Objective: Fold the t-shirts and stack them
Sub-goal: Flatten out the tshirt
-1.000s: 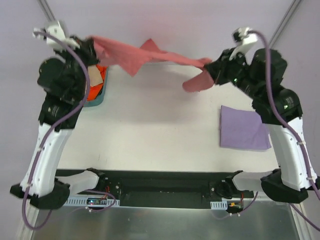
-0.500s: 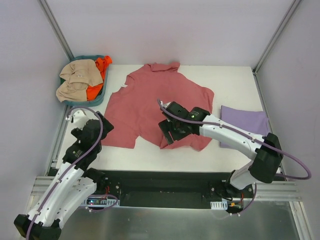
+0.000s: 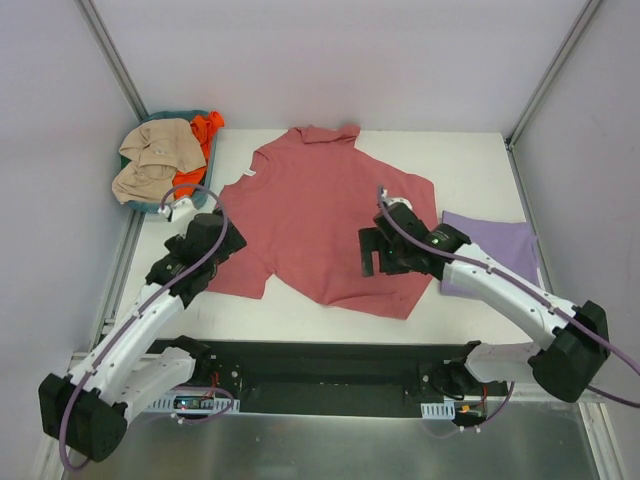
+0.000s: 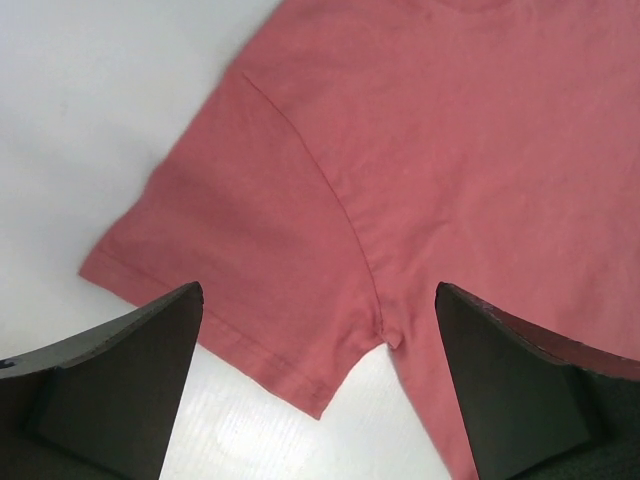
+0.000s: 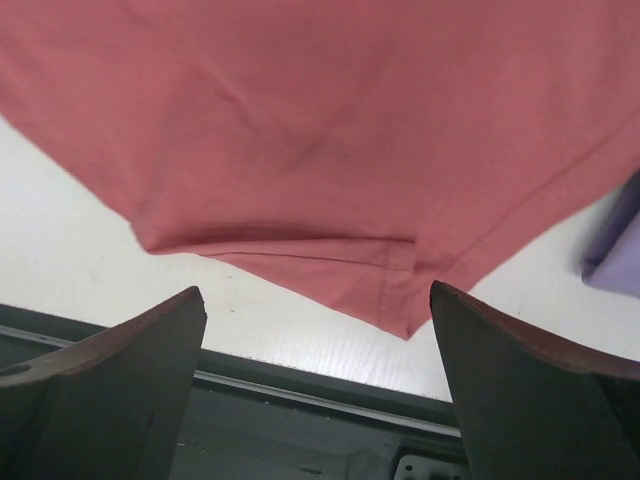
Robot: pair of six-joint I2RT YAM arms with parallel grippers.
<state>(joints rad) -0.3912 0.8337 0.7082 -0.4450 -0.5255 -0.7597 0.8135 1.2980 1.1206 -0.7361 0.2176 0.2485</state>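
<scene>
The brick-red t-shirt is lying at an angle with its far end (image 3: 328, 136) against the back edge. Next, my left gripper presses down next to the near sleeve (image 3: 262, 254) and drags the t-shirt straighter before folding it.
The brick-red t-shirt (image 3: 315, 215) lies spread flat on the white table, collar at the left side. My left gripper (image 3: 222, 246) hovers open over its left sleeve (image 4: 250, 250), whose hem corner lies between the fingers (image 4: 130, 380), untouched. My right gripper (image 3: 378, 252) hangs open above the lower right hem (image 5: 390, 280), holding nothing. The lavender t-shirt (image 3: 495, 250) sits folded at the right, its edge showing in the right wrist view (image 5: 618, 240).
A teal basket (image 3: 139, 205) with beige and orange cloth stands at the far left corner. The table's near edge and the black base rail (image 5: 300, 400) lie just below the red shirt's hem. Frame posts rise at both back corners.
A second ago both grippers held the red shirt stretched in the air. They have let go; it now lies flat. The left gripper moved to the sleeve, the right one down.
</scene>
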